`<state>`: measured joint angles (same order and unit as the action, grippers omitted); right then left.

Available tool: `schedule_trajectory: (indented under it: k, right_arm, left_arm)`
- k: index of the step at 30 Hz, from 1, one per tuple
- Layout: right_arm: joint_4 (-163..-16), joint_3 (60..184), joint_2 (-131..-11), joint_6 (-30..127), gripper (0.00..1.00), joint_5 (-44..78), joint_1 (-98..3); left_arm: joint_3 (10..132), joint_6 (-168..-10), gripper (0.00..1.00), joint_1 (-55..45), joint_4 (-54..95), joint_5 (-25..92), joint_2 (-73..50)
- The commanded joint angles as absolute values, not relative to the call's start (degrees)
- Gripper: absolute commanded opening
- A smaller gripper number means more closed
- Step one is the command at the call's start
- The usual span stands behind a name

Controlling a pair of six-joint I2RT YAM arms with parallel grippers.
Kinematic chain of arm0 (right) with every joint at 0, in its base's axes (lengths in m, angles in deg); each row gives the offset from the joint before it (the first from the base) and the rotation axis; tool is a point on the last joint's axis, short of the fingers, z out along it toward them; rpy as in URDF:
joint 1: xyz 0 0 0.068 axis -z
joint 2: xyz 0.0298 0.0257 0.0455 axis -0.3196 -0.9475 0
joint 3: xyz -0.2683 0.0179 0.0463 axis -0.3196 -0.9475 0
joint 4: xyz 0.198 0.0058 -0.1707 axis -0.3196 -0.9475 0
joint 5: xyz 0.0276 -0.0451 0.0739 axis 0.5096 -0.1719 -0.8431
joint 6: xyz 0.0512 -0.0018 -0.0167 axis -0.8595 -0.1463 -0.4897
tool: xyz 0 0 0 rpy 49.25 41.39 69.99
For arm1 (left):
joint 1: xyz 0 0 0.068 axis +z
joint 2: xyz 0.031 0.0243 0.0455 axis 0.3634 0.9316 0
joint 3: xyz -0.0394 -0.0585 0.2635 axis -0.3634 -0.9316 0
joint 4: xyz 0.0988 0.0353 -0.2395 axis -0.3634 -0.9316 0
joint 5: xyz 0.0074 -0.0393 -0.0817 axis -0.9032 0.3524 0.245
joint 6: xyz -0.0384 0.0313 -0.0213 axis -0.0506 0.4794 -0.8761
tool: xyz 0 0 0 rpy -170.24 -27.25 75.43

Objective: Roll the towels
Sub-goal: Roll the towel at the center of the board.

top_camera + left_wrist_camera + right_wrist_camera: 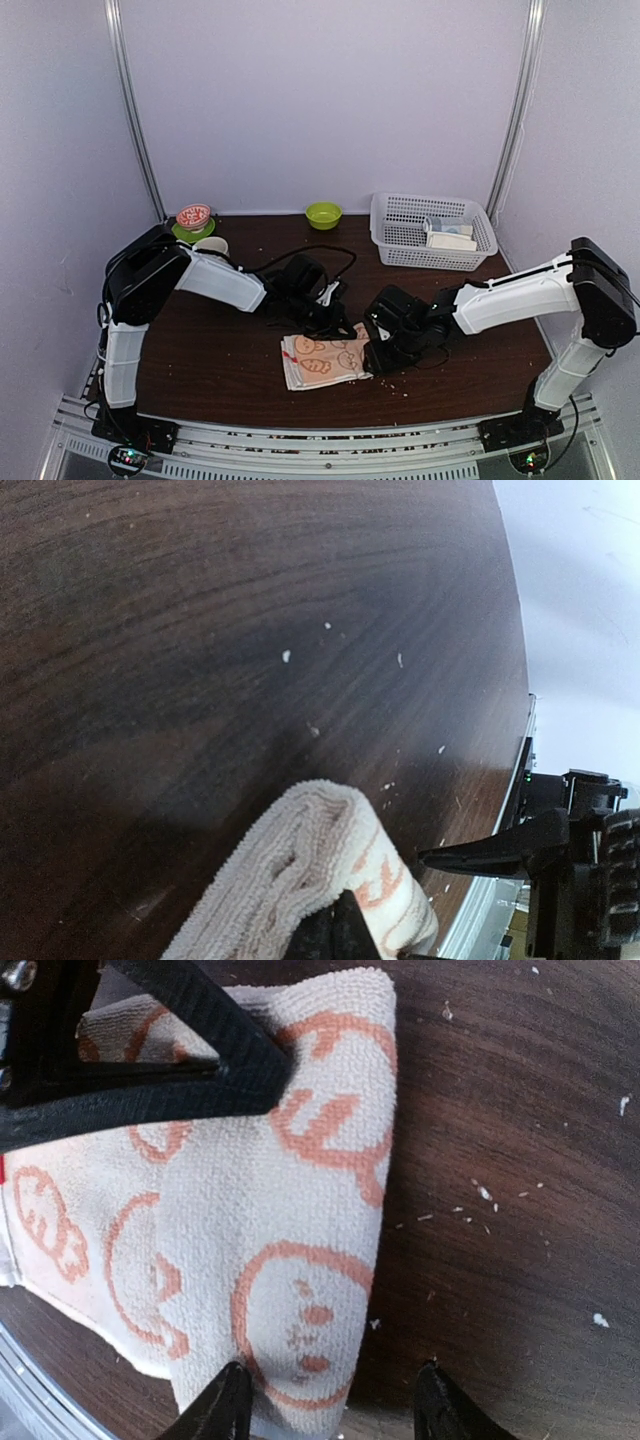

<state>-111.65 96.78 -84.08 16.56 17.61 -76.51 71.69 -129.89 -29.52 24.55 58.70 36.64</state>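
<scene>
The fold's far end point(335, 1020) is pinched in my left gripper, the near end free, so next my right gripper grabs that end point(300, 1385) and draws the towel toward itself.
A peach-and-cream towel point(322, 360) printed with rabbit figures lies partly folded on the dark wooden table point(220, 360), near the front middle. My left gripper point(335, 318) is shut on the towel's far folded edge point(300, 870), and its black fingers point(200, 1050) show closed on top of the cloth in the right wrist view. My right gripper point(330, 1405) is open over the towel's right end point(250, 1190). One of its fingertips point(225, 1405) rests at the cloth's edge and the other stands over bare wood. A second towel is not clearly in view.
A white mesh basket point(432, 232) with pale items inside stands at the back right. A green bowl point(323, 214) sits at the back middle. A green dish with a red-and-white cup point(193, 218) and a white cup point(211, 245) are at the back left. Crumbs dot the wood.
</scene>
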Motion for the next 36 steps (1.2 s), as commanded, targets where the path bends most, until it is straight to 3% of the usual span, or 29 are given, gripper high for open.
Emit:
schedule_trajectory:
  k: [1,8,19,23,26,30,33,36]
  right_arm:
    - [-111.21,94.09,-77.30,15.82,0.57,18.00,-75.93]
    - [-98.11,86.10,-70.97,7.58,0.56,12.91,-70.18]
    - [-87.09,84.42,-81.11,1.64,0.47,2.75,-68.38]
    - [-86.60,84.27,-84.46,0.76,0.40,1.57,-68.40]
    - [-84.65,83.31,-85.64,0.05,0.24,0.70,-68.42]
    - [-92.09,85.15,-83.79,3.60,0.01,6.31,-68.31]
    - [-104.47,89.93,-81.32,8.78,0.00,14.92,-68.32]
    - [-117.24,96.16,-80.62,14.57,0.00,24.16,-68.40]
  left_arm:
    - [70.53,-128.53,0.00,-29.16,23.67,57.55,35.84]
    - [69.95,-128.30,0.00,-29.15,23.94,57.10,35.45]
    - [68.45,-128.47,0.00,-29.14,24.76,56.88,34.01]
    - [68.08,-128.38,0.00,-29.14,24.96,56.95,33.69]
    - [67.76,-128.40,0.00,-29.14,25.23,57.09,33.44]
    - [67.63,-128.23,0.00,-29.14,24.77,57.32,32.57]
    - [67.63,-127.56,0.00,-29.14,23.32,57.09,30.68]
    - [67.42,-126.56,0.19,-29.14,21.62,56.37,27.96]
